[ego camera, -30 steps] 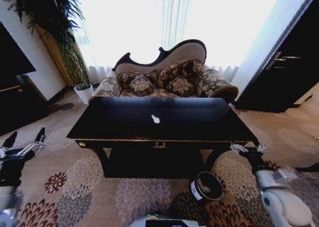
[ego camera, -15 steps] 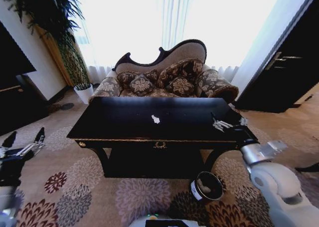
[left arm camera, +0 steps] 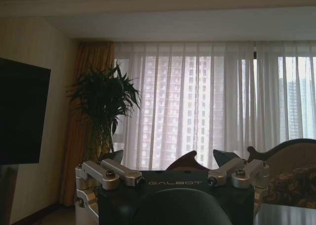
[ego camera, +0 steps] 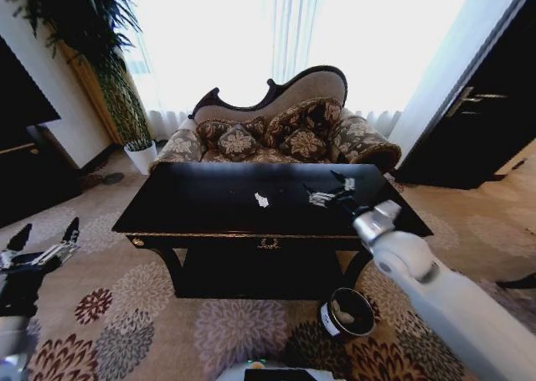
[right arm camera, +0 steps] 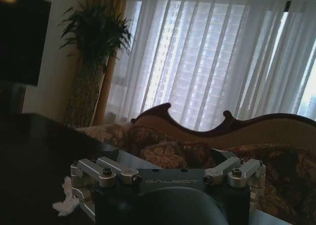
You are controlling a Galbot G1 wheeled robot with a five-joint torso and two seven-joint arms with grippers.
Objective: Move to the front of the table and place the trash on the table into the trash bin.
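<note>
The crumpled white paper wad (ego camera: 261,200) should stay bunched and stick upward when I lift it, because the ragged folds (right arm camera: 67,193) already stand up from the tabletop.
The black glossy table (ego camera: 209,218) stands right in front of me, its gold emblem (ego camera: 269,244) centred on the apron. One crumpled white paper wad (ego camera: 261,200) of trash lies near the middle of the top; the right wrist view shows it too (right arm camera: 64,201). My right gripper (ego camera: 328,190) hovers open over the right part of the tabletop, a short way right of the wad, holding nothing. On the carpet by the table's right front leg sits the trash bin (ego camera: 347,312), round and dark with a white label. My left gripper (ego camera: 45,230) hangs open low at the left, off the table.
A patterned sofa (ego camera: 276,134) stands close behind the table. At the far left are a tall potted plant (ego camera: 109,71) and a black TV cabinet (ego camera: 29,176). A dark door (ego camera: 486,121) is at the right. Patterned carpet (ego camera: 126,331) surrounds the table.
My right arm has risen from beside the table's right front corner and swung left over the tabletop toward the wad. The left arm has barely moved.
</note>
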